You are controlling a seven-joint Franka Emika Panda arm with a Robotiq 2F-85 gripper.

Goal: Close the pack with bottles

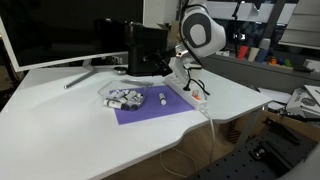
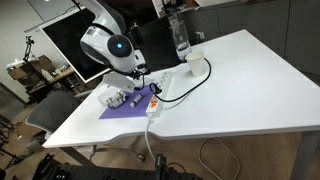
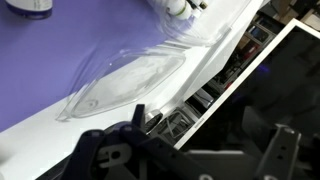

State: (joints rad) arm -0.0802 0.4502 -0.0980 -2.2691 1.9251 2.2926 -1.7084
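The long side of the clear flap is beside my hovering gripper, so I should go back to the flap's loose end and grab the flap there before I fold it.
The pack is a clear plastic tub lying on the purple mat, with several small white bottles showing inside. It also shows in the other exterior view. One white bottle lies loose on the mat beside it. In the wrist view the pack's clear lid lies mostly on the white table at the mat's edge, with white bottles at the top edge. My gripper is open and empty, hovering just behind the pack near the table's far edge.
A white power strip with orange parts and its cable lie next to the mat. A monitor stands at the table's back. A clear water bottle and a cup stand further along the table.
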